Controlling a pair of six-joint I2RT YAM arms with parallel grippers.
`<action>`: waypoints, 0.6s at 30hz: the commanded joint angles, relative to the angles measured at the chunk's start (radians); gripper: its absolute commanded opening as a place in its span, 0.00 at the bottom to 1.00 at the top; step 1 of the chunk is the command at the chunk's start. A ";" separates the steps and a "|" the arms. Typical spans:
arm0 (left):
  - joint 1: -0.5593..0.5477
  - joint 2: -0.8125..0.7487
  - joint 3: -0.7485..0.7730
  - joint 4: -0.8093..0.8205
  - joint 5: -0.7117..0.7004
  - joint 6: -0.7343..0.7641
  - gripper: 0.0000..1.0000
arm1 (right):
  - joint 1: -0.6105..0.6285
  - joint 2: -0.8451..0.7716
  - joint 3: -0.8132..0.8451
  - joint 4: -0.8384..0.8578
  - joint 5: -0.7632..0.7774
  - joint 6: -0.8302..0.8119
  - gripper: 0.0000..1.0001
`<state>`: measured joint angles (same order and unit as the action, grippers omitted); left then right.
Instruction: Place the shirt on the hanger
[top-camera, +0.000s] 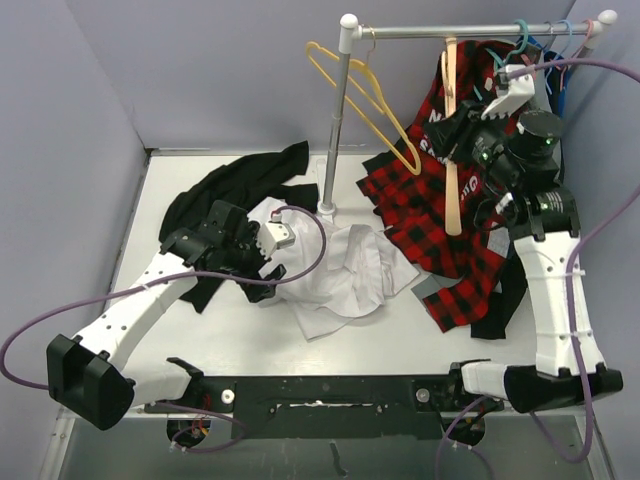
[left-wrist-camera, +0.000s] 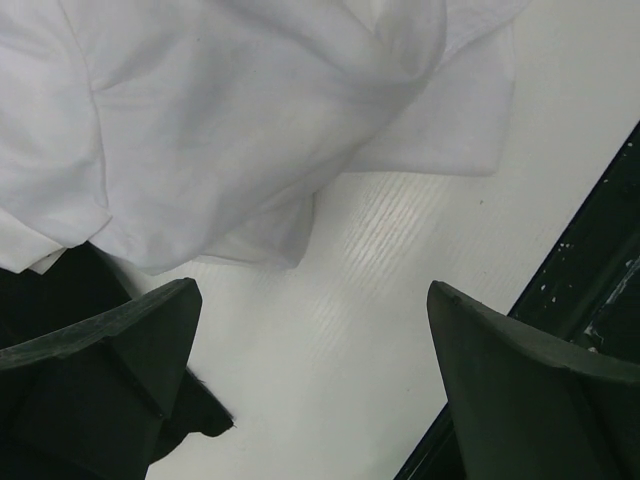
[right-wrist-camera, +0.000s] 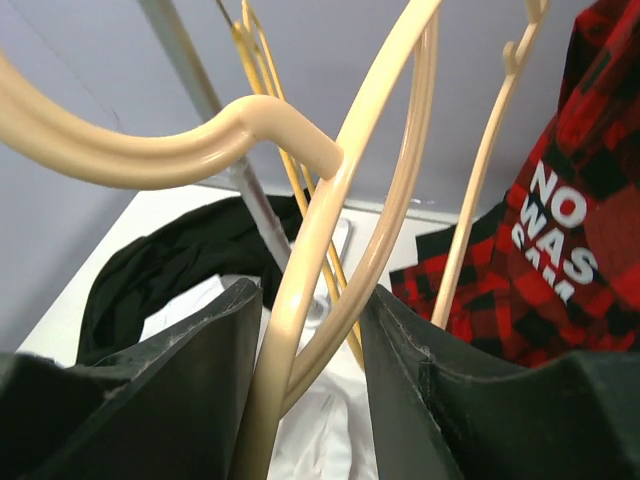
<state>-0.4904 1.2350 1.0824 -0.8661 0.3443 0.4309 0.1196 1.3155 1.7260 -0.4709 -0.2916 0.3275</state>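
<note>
I keep moving my left gripper open over the shirt, since the hanger is clear of the white shirt, until it closes on the shirt's fold (top-camera: 336, 238) near the rack's foot.
The white shirt (top-camera: 350, 275) lies crumpled on the table in front of the rack's foot, and it fills the top of the left wrist view (left-wrist-camera: 250, 120). My left gripper (top-camera: 272, 268) hangs low at the shirt's left edge, open, with only bare table between its fingers (left-wrist-camera: 100, 380). My right gripper (top-camera: 458, 135) is raised near the rack and shut on the pale tan hanger (top-camera: 452, 190), which sticks out both above and below it. In the right wrist view the hanger's (right-wrist-camera: 300, 300) two bars run between the fingers (right-wrist-camera: 170, 400), and the shirt (right-wrist-camera: 320, 440) shows far below.
A black garment (top-camera: 240, 185) lies at the back left. A red-and-black plaid shirt (top-camera: 430, 230) drapes from the rack down onto the table behind the right arm. A yellow hanger (top-camera: 365, 100) hangs on the rail beside the rack pole (top-camera: 335, 130). Teal hangers (top-camera: 530, 40) hang at the right end.
</note>
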 joint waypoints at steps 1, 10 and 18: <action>-0.013 -0.053 0.012 -0.012 0.108 0.038 0.98 | -0.008 -0.170 -0.103 -0.036 -0.008 0.017 0.00; -0.064 -0.013 -0.033 0.113 0.185 0.010 0.89 | -0.007 -0.593 -0.444 -0.239 -0.020 0.101 0.00; -0.097 0.138 0.006 0.296 0.054 -0.163 0.92 | -0.003 -0.858 -0.725 -0.277 -0.298 0.282 0.00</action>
<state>-0.5762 1.3148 1.0401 -0.7120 0.4557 0.3668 0.1173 0.5156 1.1183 -0.7452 -0.4076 0.4747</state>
